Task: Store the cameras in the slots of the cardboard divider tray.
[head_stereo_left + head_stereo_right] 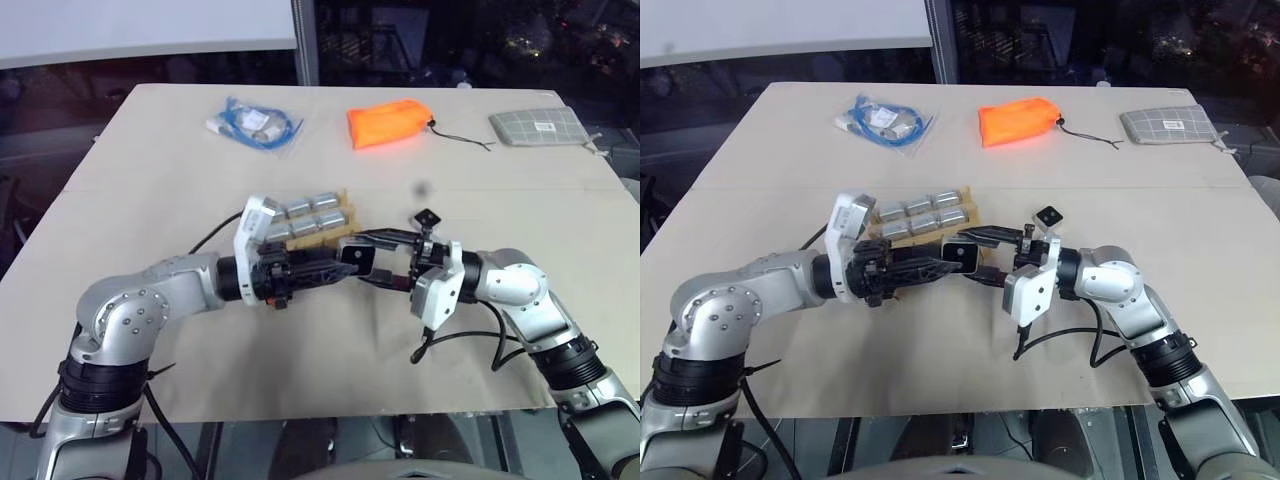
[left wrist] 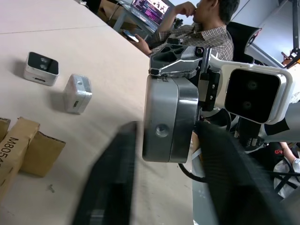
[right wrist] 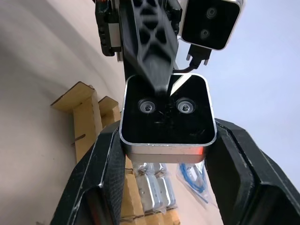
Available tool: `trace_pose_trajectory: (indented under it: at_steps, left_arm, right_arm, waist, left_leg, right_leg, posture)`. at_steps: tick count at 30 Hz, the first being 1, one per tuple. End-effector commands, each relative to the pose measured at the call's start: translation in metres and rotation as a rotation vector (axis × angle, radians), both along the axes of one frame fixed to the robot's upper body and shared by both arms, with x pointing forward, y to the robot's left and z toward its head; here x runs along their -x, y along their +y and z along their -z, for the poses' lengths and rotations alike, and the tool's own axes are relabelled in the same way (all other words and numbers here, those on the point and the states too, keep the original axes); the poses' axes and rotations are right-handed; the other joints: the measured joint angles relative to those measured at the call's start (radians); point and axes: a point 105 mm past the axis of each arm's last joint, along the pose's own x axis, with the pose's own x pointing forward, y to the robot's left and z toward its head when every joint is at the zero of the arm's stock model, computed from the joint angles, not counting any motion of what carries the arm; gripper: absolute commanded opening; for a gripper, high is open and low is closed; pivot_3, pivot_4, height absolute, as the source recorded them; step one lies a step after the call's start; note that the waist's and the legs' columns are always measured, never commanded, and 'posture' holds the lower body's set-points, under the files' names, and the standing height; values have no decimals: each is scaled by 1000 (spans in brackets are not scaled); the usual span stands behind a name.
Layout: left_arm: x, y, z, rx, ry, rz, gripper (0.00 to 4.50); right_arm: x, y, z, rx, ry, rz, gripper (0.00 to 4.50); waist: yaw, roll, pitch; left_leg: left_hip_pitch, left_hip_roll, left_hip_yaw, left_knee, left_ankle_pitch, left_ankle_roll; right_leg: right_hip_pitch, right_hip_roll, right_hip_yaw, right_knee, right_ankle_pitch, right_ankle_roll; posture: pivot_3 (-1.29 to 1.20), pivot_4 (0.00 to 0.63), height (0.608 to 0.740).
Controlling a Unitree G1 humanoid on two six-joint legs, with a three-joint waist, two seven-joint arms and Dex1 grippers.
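Observation:
The robot's left gripper is still closing across the camera's black side (image 1: 357,257), so once it has a firm hold, the right gripper will let go of the camera's sides and move away before the camera goes into the tray (image 1: 325,238).
Both grippers meet above the middle of the table on one camera (image 1: 355,257), a silvery block with a black face (image 3: 166,110). My left gripper (image 1: 345,262) is still closing on it, one finger reaching across the black face. My right gripper (image 1: 368,258) is shut on its sides from the opposite direction. Just behind them sits the cardboard divider tray (image 1: 348,210), with several cameras (image 1: 310,215) lying in its slots. Two more cameras (image 2: 42,68) (image 2: 77,93) rest loose on the table, one of them (image 1: 428,218) behind my right wrist.
Along the table's far side lie a clear bag of blue cable (image 1: 255,123), an orange pouch (image 1: 388,125) and a grey checked pouch (image 1: 540,125). A person (image 2: 206,23) sits beyond the table's right edge.

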Motion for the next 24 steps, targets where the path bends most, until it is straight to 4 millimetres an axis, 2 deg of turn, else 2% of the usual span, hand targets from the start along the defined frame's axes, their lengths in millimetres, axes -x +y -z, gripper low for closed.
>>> trace_pose_trajectory:
  at_steps: [1, 4, 9, 14, 15, 16, 18, 19, 21, 24]
  left_arm:
    - [4, -3, -6, 13, -24, 32, 688]
    - [4, -3, -7, 22, -28, 29, 688]
    - [1, 0, -12, 12, -58, 5, 688]
    - [-2, 10, -23, -2, -115, -32, 688]
    - [-4, 15, -26, -24, -156, -48, 688]
    - [-7, 26, -26, -95, -213, -72, 688]
    - [-9, 45, -21, -264, -339, -78, 688]
    - [-11, 55, -16, -357, -381, -80, 688]
    - [-17, 72, -11, -481, -436, -100, 688]
    - [-26, 88, -10, -596, -521, -110, 688]
  right_arm:
    - [5, 0, -11, -33, -22, -6, 1904]
    - [6, 0, -9, -28, 33, -1, 1904]
    - [0, -5, -8, -26, 87, 46, 4321]
    - [-5, -25, -1, -5, 178, 115, 4417]
    - [-7, -32, 0, -31, 279, 146, 4417]
    - [-10, -45, -1, -88, 488, 182, 4417]
    - [-1, -58, -1, -101, 800, 176, 4417]
    - [9, -62, -5, -68, 907, 158, 4417]
    - [22, -68, -17, 16, 987, 149, 4417]
    - [31, -66, -44, 33, 1017, 126, 4417]
  waist:
    - [0, 0, 0]
    - [0, 0, 0]
    - [0, 0, 0]
    - [1, 0, 0]
    - [1, 0, 0]
    - [2, 0, 1]
    - [1, 0, 2]
    - [0, 1, 2]
    - [-1, 4, 4]
    - [1, 4, 5]
  left_leg:
    - [0, 0, 0, 0, 0, 0]
    - [0, 0, 0, 0, 0, 0]
    - [0, 0, 0, 0, 0, 0]
    - [0, 0, 0, 0, 0, 0]
    - [0, 0, 0, 0, 0, 0]
    - [0, 0, 0, 0, 0, 0]
    - [0, 1, 0, 0, 0, 0]
    - [0, 1, 0, -1, 0, 0]
    - [0, 1, 2, -1, 0, 1]
    - [0, 1, 1, -4, -3, 5]
  right_leg:
    - [0, 0, 0, 0, 0, 0]
    - [0, 0, 0, 0, 0, 0]
    - [0, 0, 0, 0, 0, 0]
    - [0, 0, 0, 0, 0, 0]
    - [0, 0, 0, 0, 0, 0]
    - [0, 0, 0, 0, 0, 0]
    - [0, 0, -1, 0, 0, 0]
    - [0, -1, -1, 0, 0, -1]
    - [-1, -3, 0, 0, -2, -4]
    - [-3, -3, -1, 0, -2, -5]
  posture:
    - [0, 150, 740]
    - [0, 150, 740]
    - [0, 150, 740]
    - [0, 150, 740]
    - [0, 150, 740]
    - [0, 150, 740]
    - [0, 150, 740]
    - [0, 150, 740]
    - [0, 150, 740]
    - [0, 150, 740]
